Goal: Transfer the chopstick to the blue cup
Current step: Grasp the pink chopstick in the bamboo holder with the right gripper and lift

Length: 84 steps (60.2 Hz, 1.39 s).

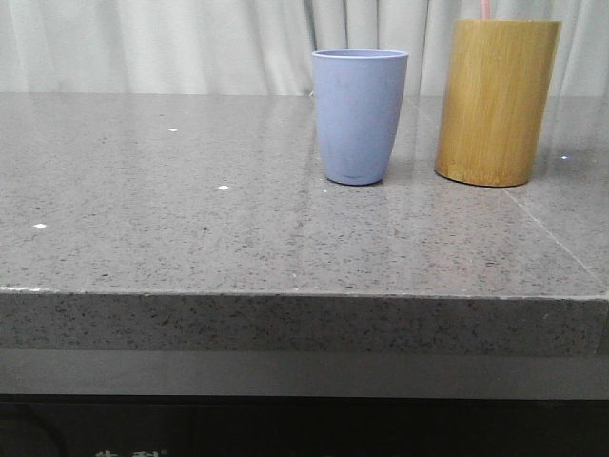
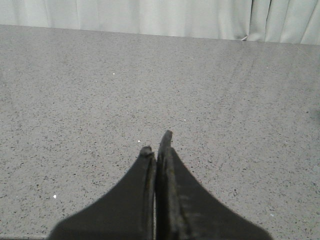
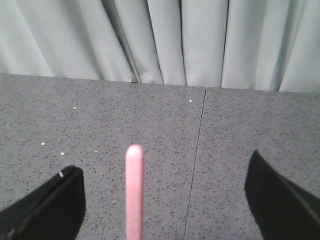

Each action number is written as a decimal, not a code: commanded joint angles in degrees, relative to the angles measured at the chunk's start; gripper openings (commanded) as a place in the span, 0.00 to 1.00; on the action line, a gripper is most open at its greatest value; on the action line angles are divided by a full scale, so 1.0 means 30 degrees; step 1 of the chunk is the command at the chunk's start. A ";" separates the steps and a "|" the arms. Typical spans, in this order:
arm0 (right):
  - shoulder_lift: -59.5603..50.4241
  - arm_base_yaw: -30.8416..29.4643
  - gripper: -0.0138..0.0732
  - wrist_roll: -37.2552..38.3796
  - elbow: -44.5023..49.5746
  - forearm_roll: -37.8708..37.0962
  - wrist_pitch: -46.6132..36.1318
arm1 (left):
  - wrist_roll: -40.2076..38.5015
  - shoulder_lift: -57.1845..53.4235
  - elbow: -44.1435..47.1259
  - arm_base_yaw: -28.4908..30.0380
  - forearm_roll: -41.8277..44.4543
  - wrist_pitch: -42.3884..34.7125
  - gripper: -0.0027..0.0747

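Note:
My right gripper should carry the chopstick to the blue cup, since my left gripper is above empty table, away from the pink chopstick in the bamboo container.
The blue cup stands upright at the back middle of the grey table. To its right stands the taller yellow-brown bamboo container. A short pink chopstick end sticks up from it at the picture's top edge. In the right wrist view a pink chopstick rises between the fingers of my right gripper, which is open wide and touches nothing. My left gripper is shut and empty over bare table. Neither gripper shows in the front view.
Pale curtains hang behind the table's back edge. The table's front edge runs across the front view. A seam runs through the table top under the right gripper.

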 commanded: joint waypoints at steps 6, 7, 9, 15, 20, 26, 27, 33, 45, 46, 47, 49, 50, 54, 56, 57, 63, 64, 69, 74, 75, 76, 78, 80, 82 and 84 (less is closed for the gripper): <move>0.0024 -0.0019 0.83 -0.0080 -0.1329 -0.0102 -0.1211 | -0.0179 0.0245 -0.0479 -0.0029 -0.0226 -0.1621 0.01; 0.0024 -0.0019 0.78 -0.0080 -0.1329 -0.0102 -0.1211 | -0.0179 0.0245 -0.0479 -0.0029 -0.0226 -0.1621 0.01; 0.0024 -0.0019 0.74 -0.0080 -0.1329 -0.0102 -0.1211 | -0.0179 0.0245 -0.0479 -0.0029 -0.0226 -0.1621 0.01; 0.0007 -0.0019 0.48 -0.0080 -0.1329 -0.0102 -0.1375 | -0.0179 0.0245 -0.0479 -0.0029 -0.0226 -0.1621 0.01; -0.0012 -0.0019 0.31 -0.0080 -0.1329 -0.0102 -0.1497 | -0.0179 0.0245 -0.0479 -0.0029 -0.0226 -0.1621 0.01; -0.0189 -0.0019 0.14 -0.0080 -0.1329 -0.0102 -0.1577 | -0.0179 0.0245 -0.0479 -0.0029 -0.0226 -0.1621 0.01; -0.0215 -0.0019 0.12 -0.0080 -0.1329 -0.0102 -0.1607 | -0.0179 0.0245 -0.0479 -0.0029 -0.0226 -0.1621 0.01; -0.0654 -0.0019 0.08 -0.0080 -0.1329 -0.0102 -0.1902 | -0.0179 0.0245 -0.0479 -0.0029 -0.0226 -0.1621 0.01; -0.2623 -0.0019 0.08 -0.0080 -0.1329 -0.0102 -0.2894 | -0.0179 0.0245 -0.0479 -0.0029 -0.0226 -0.1621 0.01; -0.2809 -0.0019 0.08 -0.0080 -0.1329 -0.0102 -0.3011 | -0.0179 0.0245 -0.0479 -0.0029 -0.0226 -0.1621 0.01; -0.3085 -0.0019 0.08 -0.0080 -0.1329 -0.0102 -0.3263 | -0.0179 0.0245 -0.0479 -0.0029 -0.0226 -0.1621 0.01; -0.3445 -0.0019 0.08 -0.0080 -0.1329 -0.0102 -0.3513 | -0.0179 0.0245 -0.0479 -0.0029 -0.0226 -0.1621 0.01; -0.3628 -0.0016 0.08 -0.0080 -0.1329 -0.0102 -0.3655 | -0.0179 0.0245 -0.0479 -0.0029 -0.0226 -0.1621 0.01; -0.4487 0.0062 0.08 -0.0080 -0.1329 -0.0102 -0.4314 | -0.0179 0.0245 -0.0479 -0.0029 -0.0226 -0.1621 0.01; -0.4872 0.0184 0.08 -0.0080 -0.1329 -0.0102 -0.4633 | -0.0179 0.0245 -0.0479 -0.0029 -0.0226 -0.1621 0.01; -0.5075 0.0262 0.08 -0.0080 -0.1329 -0.0102 -0.4843 | -0.0179 0.0245 -0.0479 -0.0029 -0.0226 -0.1621 0.01; -0.5752 0.0933 0.08 -0.0080 -0.1335 -0.0102 -0.6068 | -0.0179 0.0245 -0.0479 -0.0029 -0.0226 -0.1621 0.01; -0.5810 0.1053 0.08 -0.0080 -0.1335 -0.0102 -0.6158 | -0.0179 0.0245 -0.0479 -0.0029 -0.0226 -0.1621 0.01; -0.5890 0.1923 0.08 -0.0080 -0.1400 -0.0102 -0.6957 | -0.0179 0.0245 -0.0479 -0.0029 -0.0226 -0.1621 0.01; -0.5747 0.2969 0.08 -0.0080 -0.1417 -0.0102 -0.7097 | -0.0179 0.0245 -0.0479 -0.0029 -0.0226 -0.1621 0.01; -0.5679 0.3249 0.08 -0.0080 -0.1417 -0.0102 -0.7097 | -0.0179 0.0245 -0.0479 -0.0029 -0.0226 -0.1621 0.01; -0.5611 0.3438 0.08 -0.0080 -0.1417 -0.0102 -0.7064 | -0.0179 0.0245 -0.0479 -0.0029 -0.0226 -0.1621 0.01; -0.5437 0.3919 0.08 -0.0080 -0.1417 -0.0102 -0.7064 | -0.0179 0.0245 -0.0479 -0.0029 -0.0226 -0.1621 0.01; -0.5216 0.4366 0.08 -0.0080 -0.1417 -0.0102 -0.7113 | -0.0179 0.0245 -0.0479 -0.0029 -0.0226 -0.1621 0.01; -0.4952 0.4774 0.08 -0.0080 -0.1417 -0.0102 -0.7222 | -0.0179 0.0245 -0.0479 -0.0029 -0.0226 -0.1621 0.01; -0.4637 0.5128 0.08 -0.0080 -0.1417 -0.0102 -0.7330 | -0.0179 0.0245 -0.0479 -0.0029 -0.0226 -0.1621 0.01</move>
